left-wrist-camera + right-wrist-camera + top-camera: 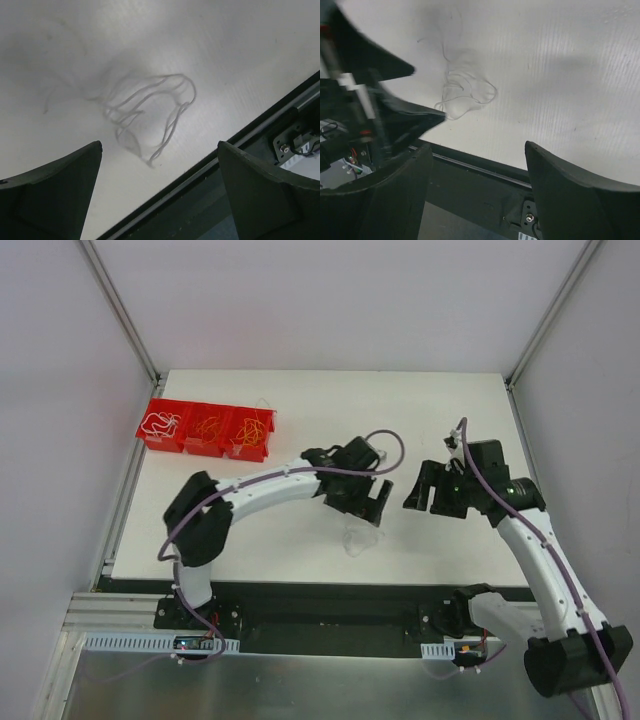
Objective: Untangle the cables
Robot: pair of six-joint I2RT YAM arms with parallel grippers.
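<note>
The red bin with white cables (161, 424) is too far away for my right gripper to reach, so next my left gripper picks up the loose white cable heap (360, 537) and takes it there.
A loose bunch of thin white cables (358, 537) lies on the white table near its front edge. In the left wrist view the cables (150, 107) form curly loops just beyond my fingertips. In the right wrist view the same cables (467, 95) lie up and to the left. My left gripper (372, 508) hovers just above them, open (160, 145), with nothing between its fingers. My right gripper (422, 502) hangs a little to the right of the bunch, also open (479, 146) and empty. More cables, white (160, 424), orange (208, 426) and yellow-orange (250, 430), sit in red bins.
Three red bins (150, 441) stand side by side at the table's back left. The table's black front edge (235, 142) runs close below the white bunch. In the right wrist view the left gripper (380, 100) fills the left side.
</note>
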